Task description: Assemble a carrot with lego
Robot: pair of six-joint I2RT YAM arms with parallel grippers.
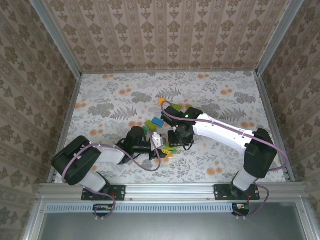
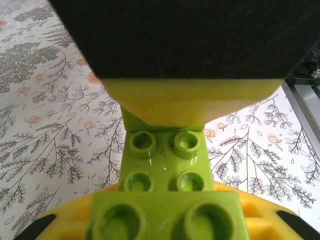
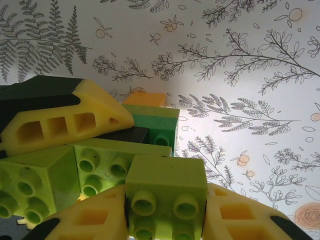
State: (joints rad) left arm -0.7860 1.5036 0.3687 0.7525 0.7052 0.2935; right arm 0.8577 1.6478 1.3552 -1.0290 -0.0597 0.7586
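Note:
My right gripper should open, close its fingers and push the brick's studded side [image 3: 165, 212] toward the lime plate, because it holds the end lime brick [image 3: 165, 172] by its sides.
In the left wrist view my left gripper [image 2: 165, 222] is shut on the carrot build, its yellow fingers [image 2: 280, 215] on either side of a lime brick [image 2: 165, 217]. A second lime brick [image 2: 162, 162] of the build sticks out ahead. The right gripper's yellow pad [image 2: 190, 102] presses on another lime brick at that brick's far end. My right gripper [image 3: 167, 220] is shut on a lime brick [image 3: 167, 192] that touches the build's lime plate [image 3: 117, 162]. Behind it sit a dark green brick [image 3: 155, 122] and an orange one [image 3: 145, 99]. From above, both grippers [image 1: 159, 147] [image 1: 176, 144] meet at mid-table.
Loose lego lies just beyond the grippers: an orange brick [image 1: 162, 100], a blue brick [image 1: 157, 121] and green bricks [image 1: 148, 126]. The floral table cover [image 1: 225, 100] is bare to the right and left. Patterned walls enclose the table on three sides.

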